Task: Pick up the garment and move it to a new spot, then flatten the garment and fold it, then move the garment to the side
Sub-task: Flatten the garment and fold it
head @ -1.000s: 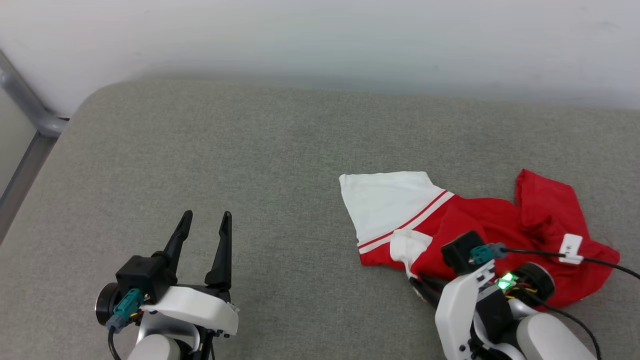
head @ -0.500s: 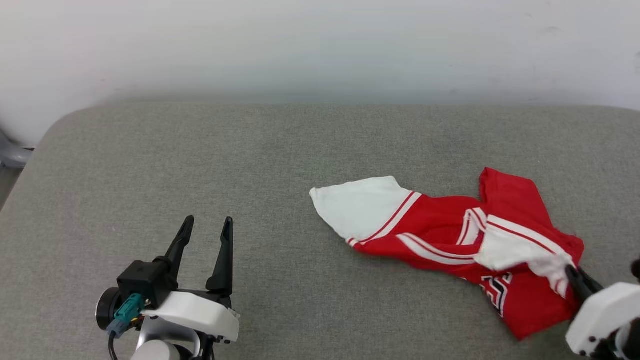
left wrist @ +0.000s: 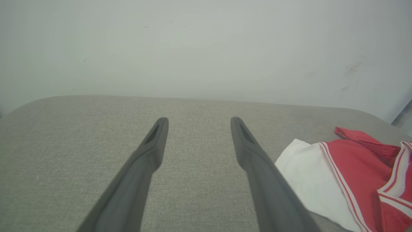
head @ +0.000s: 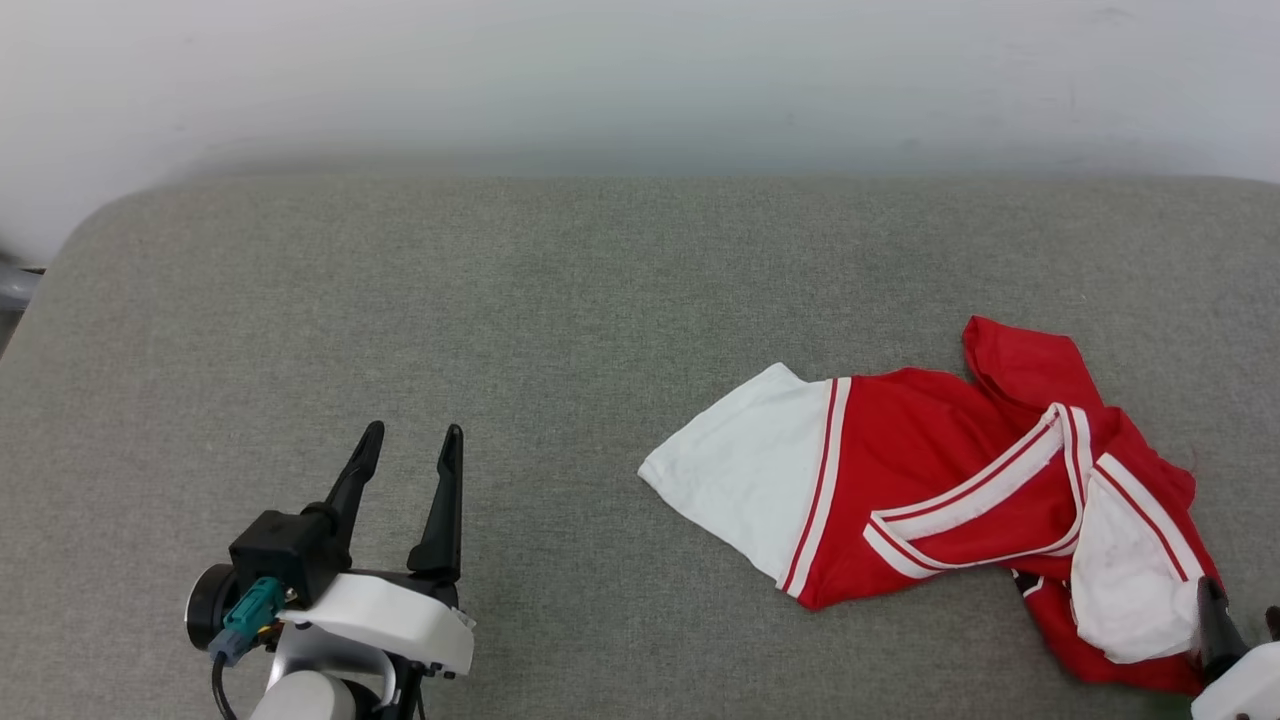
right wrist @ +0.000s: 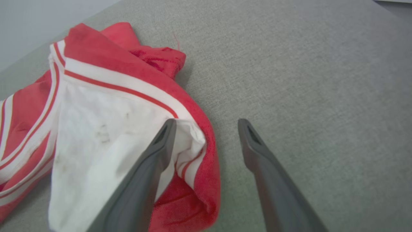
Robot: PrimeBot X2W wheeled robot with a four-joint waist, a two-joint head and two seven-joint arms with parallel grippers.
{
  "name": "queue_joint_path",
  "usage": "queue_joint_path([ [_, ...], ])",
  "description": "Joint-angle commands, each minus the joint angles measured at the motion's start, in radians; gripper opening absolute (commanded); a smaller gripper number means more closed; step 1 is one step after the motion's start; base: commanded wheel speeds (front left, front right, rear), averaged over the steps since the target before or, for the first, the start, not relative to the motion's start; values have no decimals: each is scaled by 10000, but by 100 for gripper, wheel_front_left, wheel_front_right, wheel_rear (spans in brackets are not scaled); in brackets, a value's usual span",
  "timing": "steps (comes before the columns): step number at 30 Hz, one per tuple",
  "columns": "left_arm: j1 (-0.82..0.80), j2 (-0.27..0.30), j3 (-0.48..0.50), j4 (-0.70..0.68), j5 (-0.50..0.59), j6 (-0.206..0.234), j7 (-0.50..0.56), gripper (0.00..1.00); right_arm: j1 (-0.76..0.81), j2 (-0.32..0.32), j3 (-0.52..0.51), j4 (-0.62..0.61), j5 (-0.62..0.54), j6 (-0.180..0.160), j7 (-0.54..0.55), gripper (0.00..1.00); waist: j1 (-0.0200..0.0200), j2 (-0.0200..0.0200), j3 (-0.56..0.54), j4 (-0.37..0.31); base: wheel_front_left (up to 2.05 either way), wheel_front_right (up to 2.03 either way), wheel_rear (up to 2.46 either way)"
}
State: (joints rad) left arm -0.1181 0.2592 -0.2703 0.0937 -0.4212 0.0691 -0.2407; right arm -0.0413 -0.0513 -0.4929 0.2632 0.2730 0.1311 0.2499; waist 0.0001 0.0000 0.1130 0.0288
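My left gripper is about to pull the outstretched white sleeve (head: 746, 468), which ends in a wide, loose edge (head: 708, 419), so it will gather a little where the fingers pinch it but stay mostly spread out.
The garment (head: 940, 490), a red jersey with white sleeves and striped trim, lies crumpled on the right part of the grey cushion (head: 500, 330). One white sleeve points left and the other is folded over at the right end. My right gripper (head: 1243, 625) is open at that end, its left finger over the white sleeve edge in the right wrist view (right wrist: 206, 122), where the garment (right wrist: 96, 122) lies loose. My left gripper (head: 413, 432) stands open and empty at the lower left, well clear of the garment (left wrist: 354, 174), with bare cushion between its fingers (left wrist: 198, 120).
A pale wall (head: 640, 80) rises behind the cushion's far edge. A grey metal rail (head: 12, 285) shows past the rounded left corner. Bare cushion stretches between my left gripper and the garment, and to the right of my right gripper.
My right gripper pulled the garment's sleeve to the right, then opened and let it go. The garment now lies more spread out. The head view shifted. The left arm kept still.
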Motion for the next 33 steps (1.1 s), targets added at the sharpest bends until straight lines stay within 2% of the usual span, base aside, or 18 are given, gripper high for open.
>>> queue_joint_path([
  [1,-62,16,-5,30,-40,-8,-40,100,-81,7,-8,6,-11,-7,-231,100,-1,0,-55,14,0,0,0],
  [8,275,-14,-3,125,-94,114,-76,100,275,12,58,-824,-509,-7,-2325,100,-1,0,-508,-5,0,0,0],
  [12,488,5,-11,126,-132,200,-40,100,514,15,641,-1491,-1010,-7,-2836,100,-1,0,-804,-59,0,0,0],
  [25,873,174,-125,41,-170,365,344,100,1990,9,3397,-4259,-1599,-7,-1897,100,-1,0,-1291,-256,0,0,0],
  [30,478,309,-459,194,-59,269,1082,100,2335,11,3960,-5001,-1375,-7,-1652,100,-1,0,-1261,-553,0,0,0],
  [33,56,318,-882,436,-8,10,1807,100,2316,11,4126,-5230,-1236,-7,-1615,100,-1,0,-1164,-780,0,0,0],
])
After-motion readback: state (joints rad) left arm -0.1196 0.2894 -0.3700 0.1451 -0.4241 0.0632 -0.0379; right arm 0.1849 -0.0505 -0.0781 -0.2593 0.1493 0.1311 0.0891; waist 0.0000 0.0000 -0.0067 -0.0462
